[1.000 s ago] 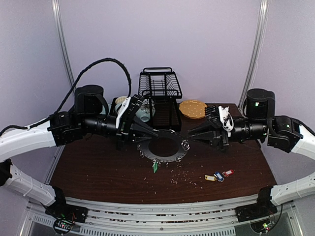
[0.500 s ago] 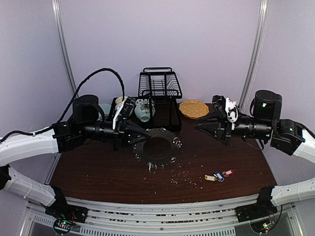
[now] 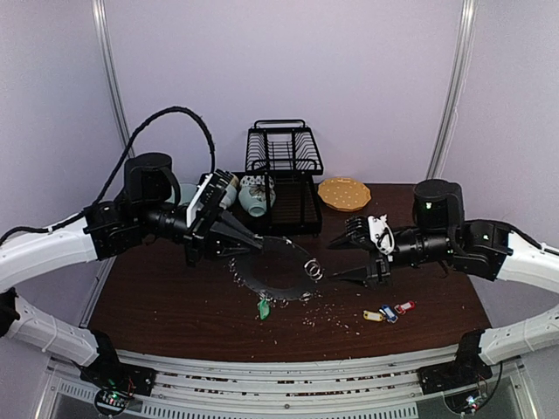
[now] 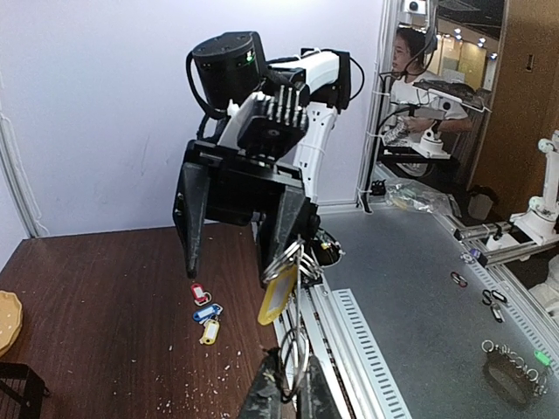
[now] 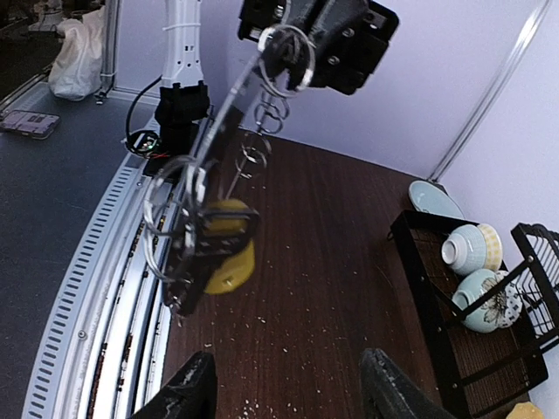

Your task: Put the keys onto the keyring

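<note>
The yellow key hangs behind the keyring's loose end, next to my right gripper's open fingers. Next, my right gripper lines up around that loose end before it closes.
My left gripper is shut on the rim of the keyring and holds this dark disc tilted above the table. Two keys hang from its split rings; one tag is green, seen from above, and the other yellow, seen in the wrist views. My right gripper is open just right of the disc, with nothing between its fingers. Three more keys, tagged yellow, blue and red, lie on the table at the right. In the left wrist view the disc shows edge-on in my left gripper.
A black dish rack with bowls stands behind the disc. The orange scalloped plate lies at the back right. Crumbs are scattered over the dark wooden table. The metal rail runs along the near edge.
My right gripper has opened wide, dropped lower and come in beside the disc. The left gripper has tilted the keyring, and the hanging tagged keys have swung with it.
</note>
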